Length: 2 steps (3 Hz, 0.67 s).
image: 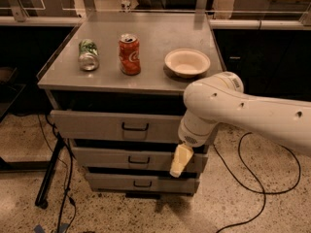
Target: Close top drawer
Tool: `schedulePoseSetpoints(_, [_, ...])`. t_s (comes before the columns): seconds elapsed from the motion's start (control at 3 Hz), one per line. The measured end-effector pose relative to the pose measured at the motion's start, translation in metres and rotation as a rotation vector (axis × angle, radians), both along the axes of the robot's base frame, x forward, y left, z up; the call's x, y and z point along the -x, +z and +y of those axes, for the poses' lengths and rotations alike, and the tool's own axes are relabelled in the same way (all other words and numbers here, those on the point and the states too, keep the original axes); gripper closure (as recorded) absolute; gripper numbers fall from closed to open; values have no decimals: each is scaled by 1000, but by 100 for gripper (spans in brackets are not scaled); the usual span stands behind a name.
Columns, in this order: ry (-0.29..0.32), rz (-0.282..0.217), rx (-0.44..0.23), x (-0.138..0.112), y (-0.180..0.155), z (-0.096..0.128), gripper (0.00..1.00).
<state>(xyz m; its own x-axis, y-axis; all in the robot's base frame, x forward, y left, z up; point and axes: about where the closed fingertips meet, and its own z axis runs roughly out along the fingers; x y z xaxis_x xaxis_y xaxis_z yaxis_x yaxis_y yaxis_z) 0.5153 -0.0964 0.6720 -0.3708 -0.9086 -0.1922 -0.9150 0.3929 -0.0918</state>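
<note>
The robot's gripper is too low, in front of the second drawer (165,161), so it should move up to the top drawer's front (171,130) before it pushes.
The top drawer (97,125) is a wide grey metal drawer with a small dark loop handle (135,126) at its centre. It stands slightly out from the cabinet, with a dark gap above its front. My white arm (233,108) reaches in from the right and covers the drawer's right end. My gripper (180,161) hangs below the arm's wrist, in front of the right part of the second drawer (121,158), just under the top drawer's front.
On the cabinet top (160,30) lie a green can (88,55) on its side, an upright red can (129,54) and a cream bowl (187,62). A third drawer (126,182) sits lowest. A black stand leg (48,178) and cables (252,188) are on the floor.
</note>
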Motion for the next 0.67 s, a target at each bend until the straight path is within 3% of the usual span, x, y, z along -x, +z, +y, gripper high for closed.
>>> schedulePoseSetpoints(0.33, [0,0,0,0,0,0,0])
schedulePoseSetpoints(0.67, [0,0,0,0,0,0,18])
